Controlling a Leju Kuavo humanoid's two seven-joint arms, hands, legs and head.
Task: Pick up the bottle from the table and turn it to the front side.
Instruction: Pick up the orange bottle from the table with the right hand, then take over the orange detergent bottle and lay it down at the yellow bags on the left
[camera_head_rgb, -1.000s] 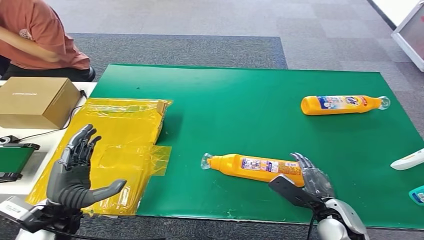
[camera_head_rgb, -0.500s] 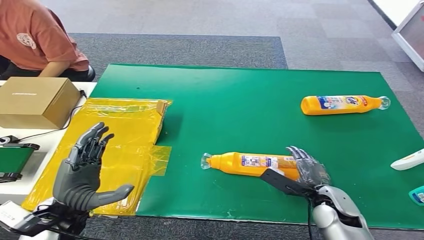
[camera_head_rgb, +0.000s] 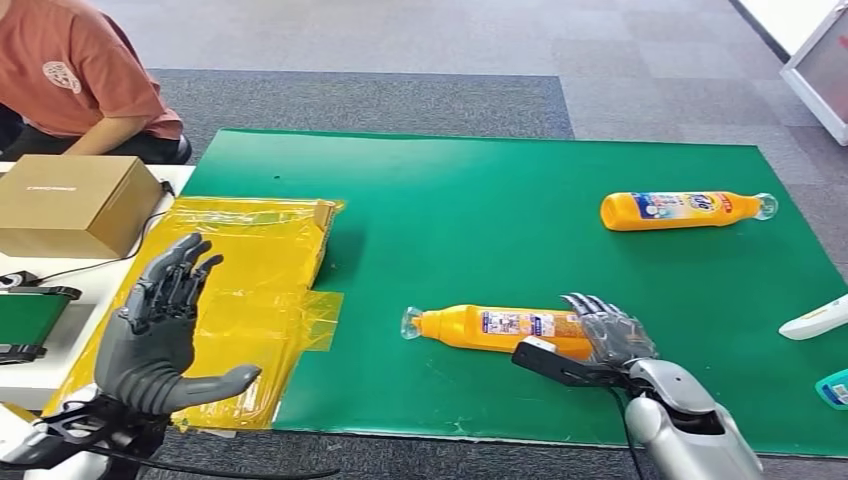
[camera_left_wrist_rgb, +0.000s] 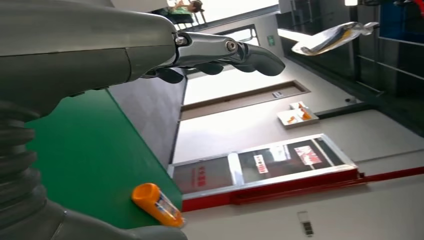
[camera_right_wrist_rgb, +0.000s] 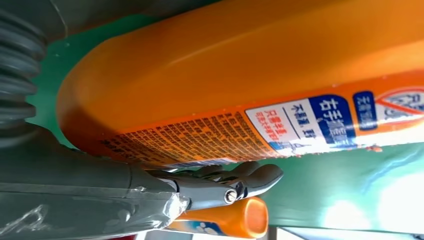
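My gripper will turn the orange bottle (camera_head_rgb: 462, 326), and I should expect the big logo and red band hidden underneath, because small print (camera_head_rgb: 512, 323) faces up on it.
An orange bottle (camera_head_rgb: 495, 328) lies on its side on the green mat (camera_head_rgb: 480, 210), clear cap to the left, label up. My right hand (camera_head_rgb: 605, 340) is at its base end: the fingers (camera_head_rgb: 600, 318) lie over the top and the thumb stretches along the near side. Up close, the bottle (camera_right_wrist_rgb: 250, 85) sits between thumb and fingers (camera_right_wrist_rgb: 225, 182), which are not wrapped tight. My left hand (camera_head_rgb: 160, 325) is raised with fingers spread, holding nothing, above the yellow plastic sheet (camera_head_rgb: 250, 265). A second orange bottle (camera_head_rgb: 685, 209) lies at the far right.
A cardboard box (camera_head_rgb: 70, 200) and a green-and-black device (camera_head_rgb: 25, 315) sit on the white table at left. A person in an orange shirt (camera_head_rgb: 70, 70) sits behind them. A white object (camera_head_rgb: 815, 320) and a teal one (camera_head_rgb: 835, 388) lie at the mat's right edge.
My right hand has slid further onto the bottle's base, and the bottle has swung to lie more level. My left hand has risen slightly. The person has shifted.
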